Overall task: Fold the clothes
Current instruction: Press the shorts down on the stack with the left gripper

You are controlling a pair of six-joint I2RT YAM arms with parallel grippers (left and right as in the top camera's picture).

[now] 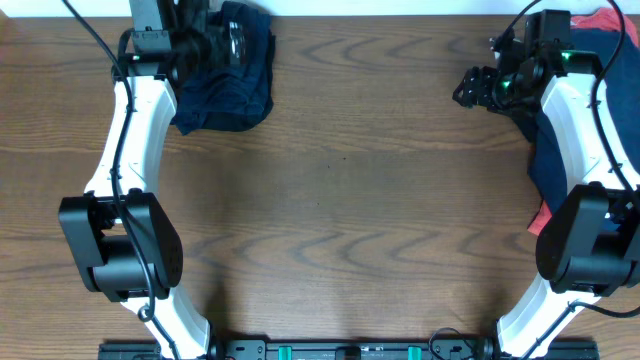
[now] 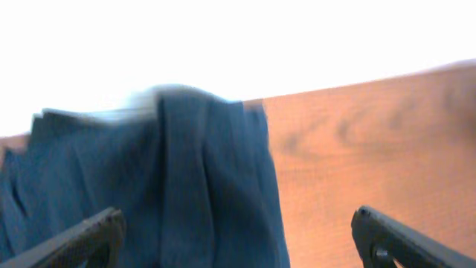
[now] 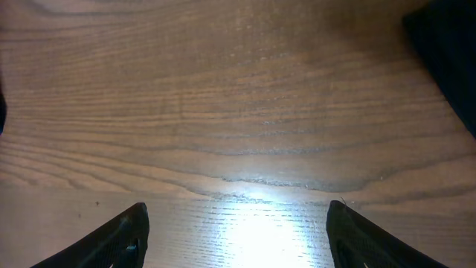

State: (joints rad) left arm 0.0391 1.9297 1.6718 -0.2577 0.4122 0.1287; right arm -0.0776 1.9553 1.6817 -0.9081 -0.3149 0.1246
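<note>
The navy blue garment sticks up in a fold (image 1: 242,12) along its far edge, so my left gripper needs to move down and press the garment (image 1: 212,82) flatter before it pulls away.
A navy blue garment (image 1: 230,85) lies bunched at the table's back left. My left gripper (image 1: 232,42) hovers over its far part, open, with nothing between the fingers. In the left wrist view the navy cloth (image 2: 171,186) lies below the open fingers (image 2: 238,234). A pile of navy clothes (image 1: 553,150) with a coral-red item (image 1: 605,22) lies at the right edge under my right arm. My right gripper (image 1: 470,88) is open and empty over bare wood, left of that pile. The right wrist view shows its open fingers (image 3: 236,231) over wood, with dark cloth (image 3: 446,52) at the upper right corner.
The wooden table (image 1: 350,200) spreads between the two piles. The table's back edge (image 1: 380,14) runs along the top of the overhead view, close behind both grippers. The arm bases stand at the front edge.
</note>
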